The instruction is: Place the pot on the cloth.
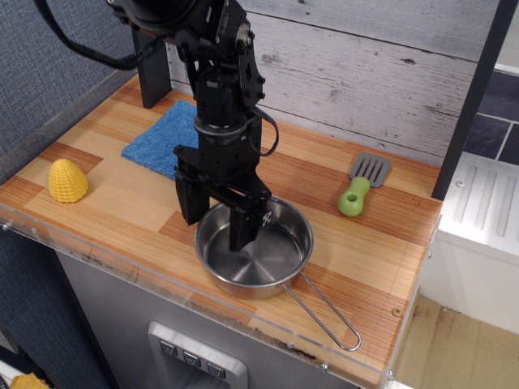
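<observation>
The long wire loop (349,338) reaches far out, so I expect the pot's handle (311,298) to stick out beyond the cloth's edge when I carry the pot to the cloth.
The pot (268,263) is a shallow shiny steel pan at the front middle of the wooden counter, its wire loop handle (328,316) pointing to the front right. The cloth (160,139) is a blue towel at the back left, partly hidden by the arm. My black gripper (217,224) is open and points down over the pot's left rim: one finger hangs outside the rim, the other inside the pot. It holds nothing.
A yellow corn cob (67,180) lies at the left edge. A grey spatula with a green handle (360,185) lies at the back right. A clear plastic lip (113,261) runs along the counter's front edge. A plank wall (365,73) stands behind.
</observation>
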You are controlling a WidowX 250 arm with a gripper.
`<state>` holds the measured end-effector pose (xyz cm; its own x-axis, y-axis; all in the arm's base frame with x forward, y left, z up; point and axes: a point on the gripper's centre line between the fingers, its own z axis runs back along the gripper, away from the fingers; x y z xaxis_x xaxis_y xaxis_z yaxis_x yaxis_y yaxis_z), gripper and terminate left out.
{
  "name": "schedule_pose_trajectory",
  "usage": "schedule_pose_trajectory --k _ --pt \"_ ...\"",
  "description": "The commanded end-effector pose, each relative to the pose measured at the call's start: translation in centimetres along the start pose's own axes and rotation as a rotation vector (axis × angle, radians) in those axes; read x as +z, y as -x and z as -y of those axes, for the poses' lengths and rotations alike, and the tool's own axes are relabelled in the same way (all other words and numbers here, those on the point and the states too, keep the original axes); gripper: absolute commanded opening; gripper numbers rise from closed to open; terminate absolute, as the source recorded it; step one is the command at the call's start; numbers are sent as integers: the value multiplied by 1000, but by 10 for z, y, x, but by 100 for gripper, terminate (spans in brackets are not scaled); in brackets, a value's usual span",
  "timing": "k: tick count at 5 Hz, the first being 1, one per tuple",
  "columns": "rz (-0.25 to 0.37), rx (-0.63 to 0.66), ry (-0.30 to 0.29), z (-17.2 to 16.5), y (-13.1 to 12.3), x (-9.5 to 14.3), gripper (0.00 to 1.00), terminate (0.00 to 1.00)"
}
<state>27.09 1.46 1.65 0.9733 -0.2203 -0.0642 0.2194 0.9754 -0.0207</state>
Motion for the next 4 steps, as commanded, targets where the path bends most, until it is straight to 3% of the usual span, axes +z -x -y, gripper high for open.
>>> schedule_pose_trajectory --k 1,3,4 --pt "64 -35 -14 4 -9 16 0 0" --pt "99 -40 -1 7 -9 33 0 0" --pt "98 -27 8 12 -13 57 0 0"
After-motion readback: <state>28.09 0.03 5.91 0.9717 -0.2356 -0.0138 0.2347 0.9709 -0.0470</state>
